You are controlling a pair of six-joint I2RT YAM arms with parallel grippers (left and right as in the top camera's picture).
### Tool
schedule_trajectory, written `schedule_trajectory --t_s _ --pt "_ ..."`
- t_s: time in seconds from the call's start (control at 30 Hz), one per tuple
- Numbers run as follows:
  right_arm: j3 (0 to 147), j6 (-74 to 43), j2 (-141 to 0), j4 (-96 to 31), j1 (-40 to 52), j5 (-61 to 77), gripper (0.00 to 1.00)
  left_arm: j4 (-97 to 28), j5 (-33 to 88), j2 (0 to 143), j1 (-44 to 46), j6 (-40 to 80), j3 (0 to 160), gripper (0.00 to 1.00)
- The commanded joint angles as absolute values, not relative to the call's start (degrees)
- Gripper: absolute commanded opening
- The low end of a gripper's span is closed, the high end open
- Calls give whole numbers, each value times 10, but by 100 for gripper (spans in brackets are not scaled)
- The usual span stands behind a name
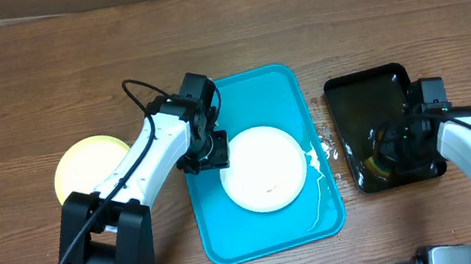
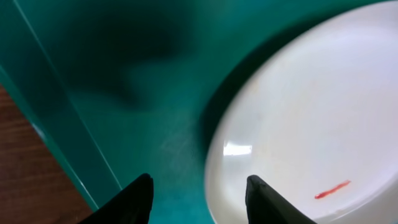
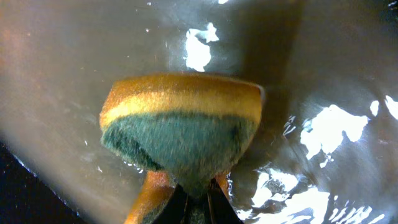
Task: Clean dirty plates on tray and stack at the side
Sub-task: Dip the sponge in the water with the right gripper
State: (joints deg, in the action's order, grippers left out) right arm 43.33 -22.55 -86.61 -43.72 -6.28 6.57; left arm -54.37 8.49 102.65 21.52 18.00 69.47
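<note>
I should close my left gripper's open fingers on the plate's rim [image 2: 212, 168] before my right gripper wipes the red streak, because the white plate [image 1: 264, 169] lies loose below them.
One white plate [image 1: 262, 168] lies on the turquoise tray [image 1: 258, 91]. A pale yellow-green plate [image 1: 90, 163] sits on the table to the left of the tray. My left gripper [image 1: 213, 152] hovers low at the white plate's left rim. In the left wrist view its jaws are open [image 2: 199, 202], one finger over the tray floor [image 2: 124, 74], the other over the plate [image 2: 311, 112], which bears a red streak [image 2: 333, 190]. My right gripper [image 1: 387, 154] is down in the black tray, shut [image 3: 196, 208] on a yellow and green sponge [image 3: 180, 118].
A glossy black tray [image 1: 363, 80] holding murky water [image 3: 62, 74] stands to the right of the turquoise one. White suds or smears [image 1: 316, 159] lie along the turquoise tray's right side, with some spilled on the table [image 1: 331, 144].
</note>
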Motion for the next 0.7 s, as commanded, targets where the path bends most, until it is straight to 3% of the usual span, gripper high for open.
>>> schedule_trajectory --t_s 0.0,0.1,0.17,0.37,0.57,0.67 --pt "478 -172 -834 -458 -63 41 6 -518 69 1019 215 137 690 52" --pt "489 -163 -809 -480 -63 61 30 -481 69 1019 217 134 683 50" --pt "489 -163 -801 -496 -63 85 40 -452 71 1019 221 127 671 50" --pt "462 -170 -802 -548 -63 121 48 -358 70 1019 247 100 595 46" --pt "394 -242 -804 -499 -63 108 43 -327 71 1019 249 101 549 20" --pt "379 -253 -804 -462 -63 105 17 -337 74 1019 249 103 545 10"
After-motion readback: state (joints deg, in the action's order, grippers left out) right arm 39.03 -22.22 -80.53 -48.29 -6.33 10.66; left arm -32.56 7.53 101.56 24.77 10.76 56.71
